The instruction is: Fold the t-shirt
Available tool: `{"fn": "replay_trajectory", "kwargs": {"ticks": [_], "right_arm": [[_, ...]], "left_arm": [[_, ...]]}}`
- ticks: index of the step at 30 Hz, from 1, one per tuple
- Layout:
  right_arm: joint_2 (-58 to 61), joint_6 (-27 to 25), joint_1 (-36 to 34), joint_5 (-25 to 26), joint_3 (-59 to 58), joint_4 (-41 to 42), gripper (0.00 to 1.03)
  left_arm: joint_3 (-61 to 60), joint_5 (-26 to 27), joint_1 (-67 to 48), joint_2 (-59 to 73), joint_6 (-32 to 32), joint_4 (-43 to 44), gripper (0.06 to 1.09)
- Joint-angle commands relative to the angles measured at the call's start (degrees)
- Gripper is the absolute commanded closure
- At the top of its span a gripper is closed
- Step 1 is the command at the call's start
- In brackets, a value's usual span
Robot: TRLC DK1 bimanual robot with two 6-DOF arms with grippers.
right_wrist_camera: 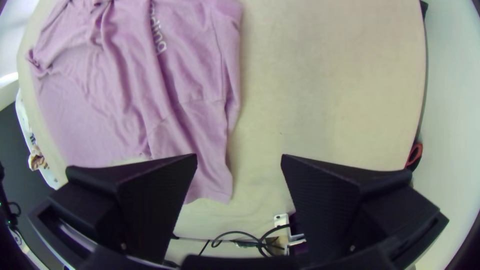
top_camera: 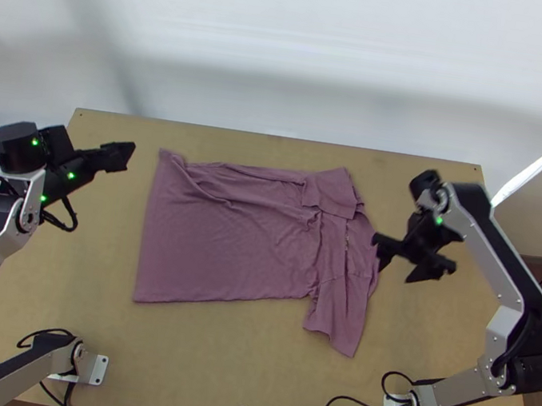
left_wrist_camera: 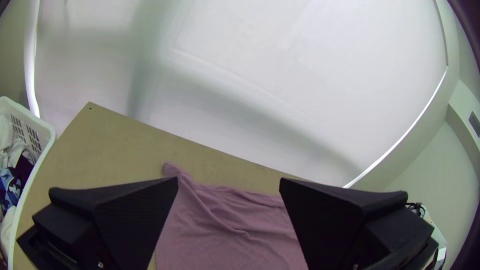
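Note:
I expect the t-shirt (top_camera: 232,246) to smooth out and show more of the hidden letters when I pull it, because loose wrinkles hide part of the white print (right_wrist_camera: 158,31).
The mauve t-shirt (top_camera: 235,230) lies spread on the table, its body toward the left and its sleeve end toward the right, with wrinkles along the far edge and at the shoulders. Left of the shirt, my left gripper (top_camera: 128,157) is above the table; in the left wrist view the left gripper (left_wrist_camera: 228,185) is open, the shirt (left_wrist_camera: 225,230) beyond it. My right gripper (top_camera: 398,261) hangs just right of the shirt's sleeve end. In the right wrist view the right gripper (right_wrist_camera: 239,160) stands open with nothing held, beside the shirt's sleeve (right_wrist_camera: 210,175) and some print.
A white basket (left_wrist_camera: 37,127) with clothes stands beyond the table's left edge. Black cables (top_camera: 359,405) run along the near edge between the arm bases. Bare table (top_camera: 208,364) lies nearer than the shirt, and a white wall rises behind.

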Motion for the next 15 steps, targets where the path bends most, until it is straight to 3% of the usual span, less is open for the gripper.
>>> {"fn": "replay_trajectory", "kwargs": {"ticks": [1, 11, 13, 15], "right_arm": [[-2.1, -0.6, 1.7, -1.2, -5.2, 3.7, 0.29], [2.0, -0.6, 1.7, -3.0, -9.0, 11.9, 0.34], [2.8, -0.6, 1.4, -3.1, -9.9, 13.6, 0.47], [3.2, -0.6, 1.3, -3.2, -10.9, 15.3, 0.49]], "left_arm": [[-1.8, 0.5, -0.3, -1.6, -0.8, -0.6, 0.10], [-4.2, 0.5, -0.3, -4.9, -0.7, -1.2, 0.10], [-4.7, 0.4, -0.3, -5.2, -0.7, -1.3, 0.10], [-4.9, 0.4, -0.2, -5.5, -0.7, -1.4, 0.10]]}}
